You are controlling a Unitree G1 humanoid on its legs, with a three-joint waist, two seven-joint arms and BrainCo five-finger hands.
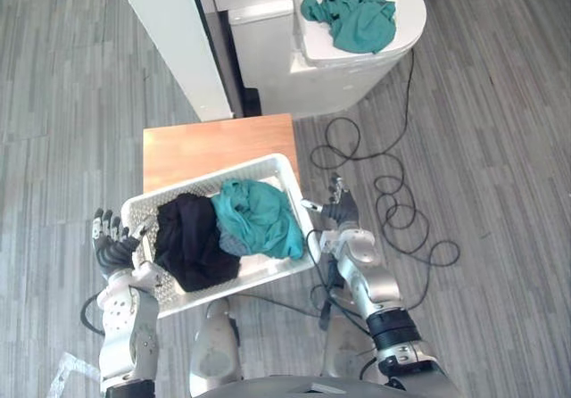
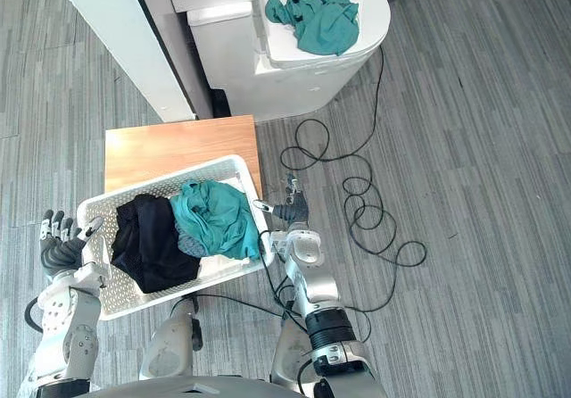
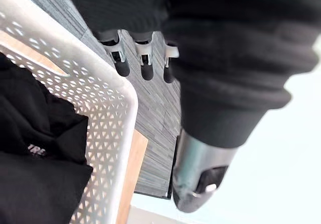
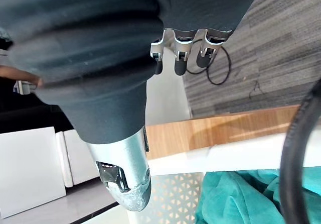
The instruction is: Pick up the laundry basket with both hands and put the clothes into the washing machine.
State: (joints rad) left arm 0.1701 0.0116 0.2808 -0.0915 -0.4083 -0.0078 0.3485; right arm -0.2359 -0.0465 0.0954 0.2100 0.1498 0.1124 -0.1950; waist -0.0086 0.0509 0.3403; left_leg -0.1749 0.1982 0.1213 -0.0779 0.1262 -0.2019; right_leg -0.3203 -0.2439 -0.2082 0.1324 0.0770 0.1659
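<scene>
My gripper will carry the basket, and the black garment and teal garment (image 1: 259, 218) will ride along in place, since they lie heaped below the basket's rim (image 1: 268, 277).
A white perforated laundry basket (image 1: 290, 177) rests on a low wooden table (image 1: 214, 148). Inside it lie a black garment (image 1: 189, 242) and a teal garment (image 1: 259, 217). My left hand (image 1: 111, 239) is just outside the basket's left end, open, fingers straight and holding nothing; the left wrist view has the basket's rim (image 3: 118, 91) right beside the fingers (image 3: 121, 66). My right hand (image 1: 341, 209) stands open beside the basket's right end, its thumb close to the rim (image 4: 235, 151). A white, round-ended fixture (image 1: 357, 72) is beyond the table, with another teal garment (image 1: 352, 16) on its top.
A tall white panel (image 1: 178, 41) rises at the table's far left, next to the fixture. Grey plank floor (image 1: 500, 130) lies open on the right and left of the table.
</scene>
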